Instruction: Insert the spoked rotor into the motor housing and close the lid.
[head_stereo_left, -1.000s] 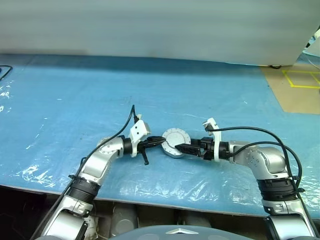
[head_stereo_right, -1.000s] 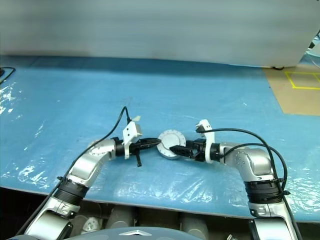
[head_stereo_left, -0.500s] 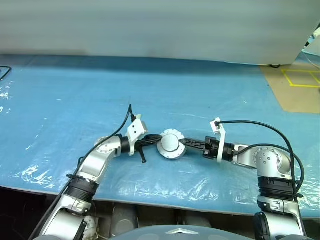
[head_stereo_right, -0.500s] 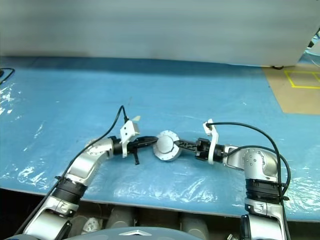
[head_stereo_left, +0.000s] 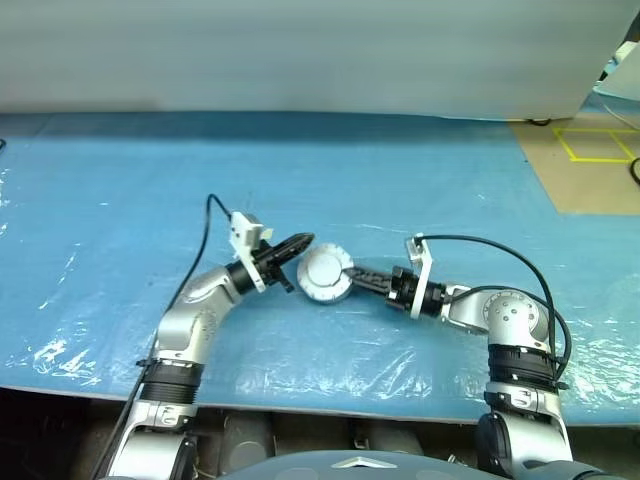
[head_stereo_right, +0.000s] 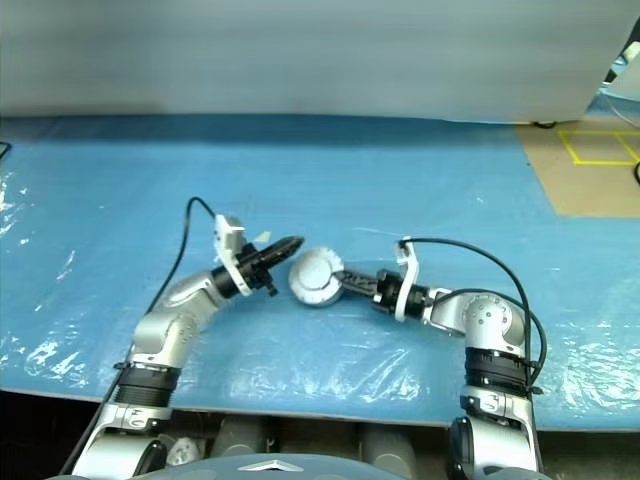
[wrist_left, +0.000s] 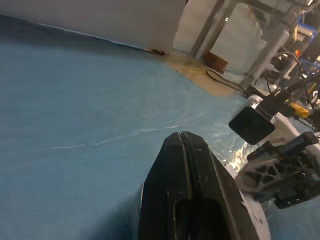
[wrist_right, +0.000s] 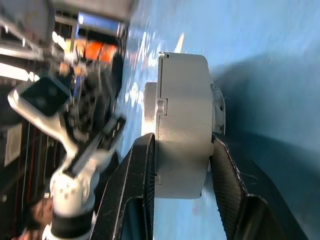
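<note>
The motor housing's rim (head_stereo_left: 303, 266) has my shut left gripper beside it, so my left gripper should open and grip the motor housing across its flat sides (head_stereo_left: 324, 269) before my right gripper opens.
The motor housing (head_stereo_left: 322, 275) is a round silver drum with a small hub on the face turned toward me. It is held just above the blue table cover. My right gripper (head_stereo_left: 345, 275) comes in from the right and is shut on it, one finger on each flat face (wrist_right: 182, 100). A seam runs round the drum's side and a thinner disc sits flush on one face; that looks like the lid. The spoked rotor is hidden. My left gripper (head_stereo_left: 300, 243) is shut and empty, its tips close to the drum's upper left rim.
A blue plastic sheet (head_stereo_left: 450, 190) covers the table and is crinkled along the near edge. A tan patch of floor with yellow tape (head_stereo_left: 590, 150) lies at the far right. A pale wall (head_stereo_left: 300, 50) runs along the back. Black cables loop off both wrists.
My right gripper has kept the housing held above the sheet and rolled it so one face tilts up. My left gripper has drawn back up and to the left, staying shut.
</note>
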